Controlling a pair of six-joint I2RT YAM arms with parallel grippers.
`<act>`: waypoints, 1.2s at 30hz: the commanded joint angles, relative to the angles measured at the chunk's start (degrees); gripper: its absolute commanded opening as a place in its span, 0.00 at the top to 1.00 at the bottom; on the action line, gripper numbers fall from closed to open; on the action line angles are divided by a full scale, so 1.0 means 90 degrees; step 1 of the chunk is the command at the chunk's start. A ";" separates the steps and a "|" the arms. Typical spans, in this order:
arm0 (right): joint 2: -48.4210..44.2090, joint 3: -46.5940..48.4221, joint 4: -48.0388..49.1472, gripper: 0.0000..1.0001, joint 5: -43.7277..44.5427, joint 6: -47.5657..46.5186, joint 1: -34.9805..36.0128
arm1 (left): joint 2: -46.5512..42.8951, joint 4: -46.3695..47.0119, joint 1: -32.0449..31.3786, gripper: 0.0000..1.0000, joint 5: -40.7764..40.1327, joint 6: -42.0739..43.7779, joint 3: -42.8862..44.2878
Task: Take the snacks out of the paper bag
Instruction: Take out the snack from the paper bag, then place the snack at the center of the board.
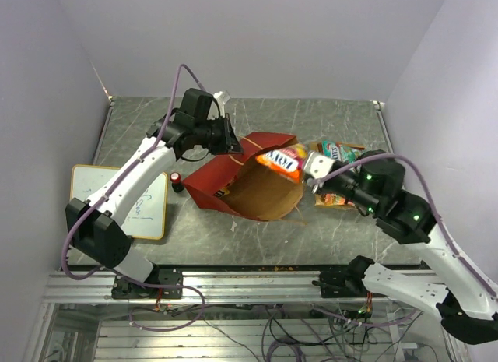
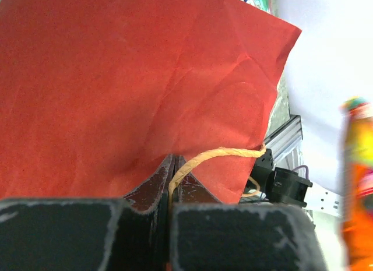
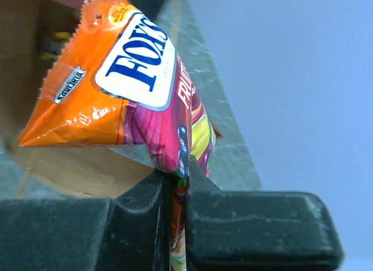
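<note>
I keep carrying the Fox's packet (image 1: 283,161) with my right gripper, since it is clear of the bag's opening, until it hangs over the green packet (image 1: 339,150), and let go of it there.
The paper bag (image 1: 222,181) lies on its side at the table's middle, red outside, with its brown inside (image 1: 268,195) open toward the right. My left gripper (image 1: 233,145) is shut on the bag's cord handle (image 2: 215,154) and upper edge, and the red paper (image 2: 145,78) fills the left wrist view. My right gripper (image 1: 314,169) is shut on the end of an orange and multicoloured Fox's packet (image 1: 284,161) and holds it at the bag's mouth, above the table. The packet (image 3: 128,78) hangs from the shut jaws, with the brown bag interior (image 3: 23,78) behind it.
A green packet (image 1: 340,150) and an orange-red packet (image 1: 334,198) lie on the table right of the bag, by my right gripper. A small red-and-black cylinder (image 1: 177,179) stands left of the bag. A yellow-framed whiteboard (image 1: 144,202) lies at the left edge.
</note>
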 commanded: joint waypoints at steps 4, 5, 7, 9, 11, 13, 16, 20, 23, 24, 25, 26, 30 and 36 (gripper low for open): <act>0.0550 0.1007 -0.0292 1.00 0.3705 0.0752 -0.0029 | 0.0074 0.0006 0.0209 0.93 0.0236 0.0173 0.0176; 0.0757 0.1047 -0.0194 1.00 0.4017 0.0825 -0.0070 | 0.0073 -0.0011 0.0220 0.93 0.0261 0.0192 0.0185; 0.1076 0.1075 0.0000 1.00 0.4330 0.1160 -0.0431 | 0.0060 -0.0044 0.0253 0.93 0.0300 0.0242 0.0216; 0.1465 0.1191 -0.0086 1.00 0.3928 0.1555 -0.1250 | 0.0055 -0.0106 0.0298 0.93 0.0311 0.0315 0.0269; 0.1820 0.1276 -0.0252 1.00 0.3298 0.1855 -0.2199 | 0.0027 -0.0167 0.0315 0.93 0.0303 0.0381 0.0331; 0.2073 0.1195 -0.0264 1.00 0.3248 0.1847 -0.2674 | -0.0009 -0.0175 0.0321 0.93 0.0305 0.0412 0.0337; 0.2569 0.0982 -0.0222 1.00 0.3709 0.1746 -0.3031 | -0.0035 -0.0188 0.0329 0.93 0.0363 0.0457 0.0310; 0.3422 0.1085 -0.0480 1.00 0.4791 0.2179 -0.3441 | -0.0035 -0.0197 0.0328 0.93 0.0396 0.0516 0.0311; 0.3315 0.0563 -0.0032 1.00 0.4635 0.1718 -0.3462 | -0.0006 -0.0232 0.0328 0.93 0.0405 0.0578 0.0368; 0.3163 0.0231 0.0430 1.00 0.4699 0.1500 -0.3473 | 0.0003 -0.0233 0.0323 0.93 0.0408 0.0581 0.0383; 0.3086 -0.0058 0.0770 1.00 0.4828 0.1275 -0.3478 | 0.0014 -0.0228 0.0327 0.93 0.0428 0.0581 0.0389; 0.3111 -0.0192 0.0916 1.00 0.4947 0.1184 -0.3498 | 0.0023 -0.0219 0.0329 0.93 0.0440 0.0581 0.0384; 0.3635 0.0007 0.0367 1.00 0.5021 0.1600 -0.3608 | 0.0035 -0.0168 0.0329 0.93 0.0465 0.0552 0.0321; 0.3825 -0.0252 0.0726 1.00 0.4833 0.2139 -0.3602 | 0.0045 -0.0133 0.0328 0.93 0.0479 0.0513 0.0297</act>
